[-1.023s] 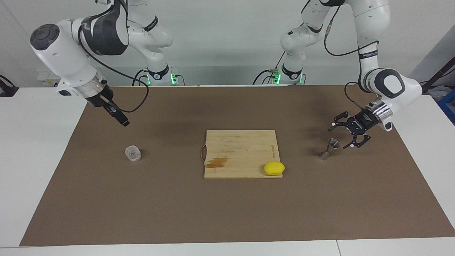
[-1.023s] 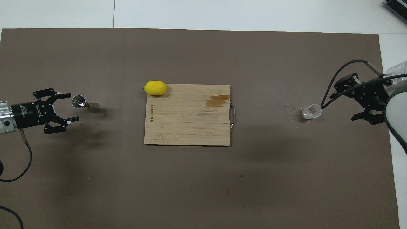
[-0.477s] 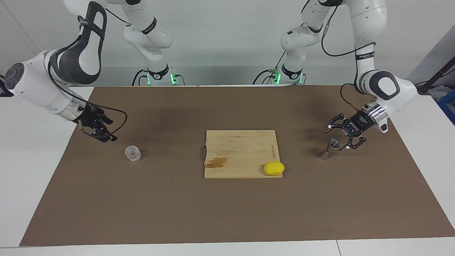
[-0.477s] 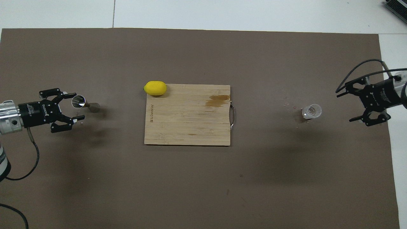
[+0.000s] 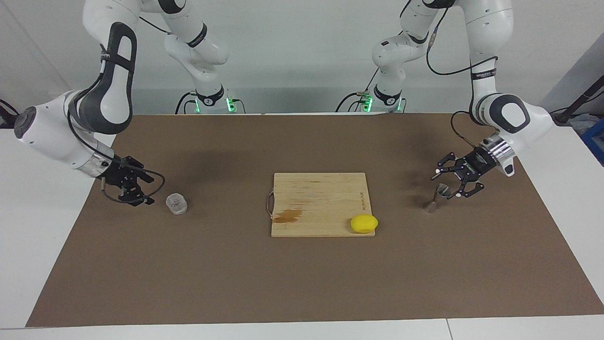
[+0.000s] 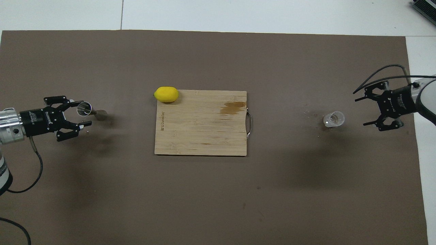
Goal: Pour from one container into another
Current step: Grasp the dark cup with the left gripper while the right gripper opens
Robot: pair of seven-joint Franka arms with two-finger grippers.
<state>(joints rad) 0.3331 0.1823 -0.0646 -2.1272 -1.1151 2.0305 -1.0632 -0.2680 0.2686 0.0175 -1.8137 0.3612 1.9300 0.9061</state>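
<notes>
My gripper will lift the clear glass cup (image 6: 333, 119), and I should expect more drops hidden under it, because small shiny specks (image 6: 306, 112) dot the mat by the cup.
The clear textured glass cup (image 5: 177, 204) (image 6: 334, 119) stands upright on the brown mat toward the right arm's end of the table. My right gripper (image 5: 150, 191) (image 6: 360, 112) is low beside it, open, a short gap away, and holds nothing. The metal hourglass jigger (image 5: 442, 190) (image 6: 84, 108) stands upright toward the left arm's end. My left gripper (image 5: 446, 187) (image 6: 85, 113) lies level with the jigger's upper cone. Its fingers stand apart on either side of the cone, and I see no firm grip.
A wooden cutting board (image 5: 321, 198) (image 6: 201, 132) with a brown stain lies mid-table. A yellow lemon (image 5: 364, 223) (image 6: 166, 94) rests on its corner. Small water droplets lie on the mat (image 6: 218, 197) by the cup.
The right gripper came down from high above the mat and now sits low beside the cup. The left gripper slid forward around the jigger's top and its fingers narrowed.
</notes>
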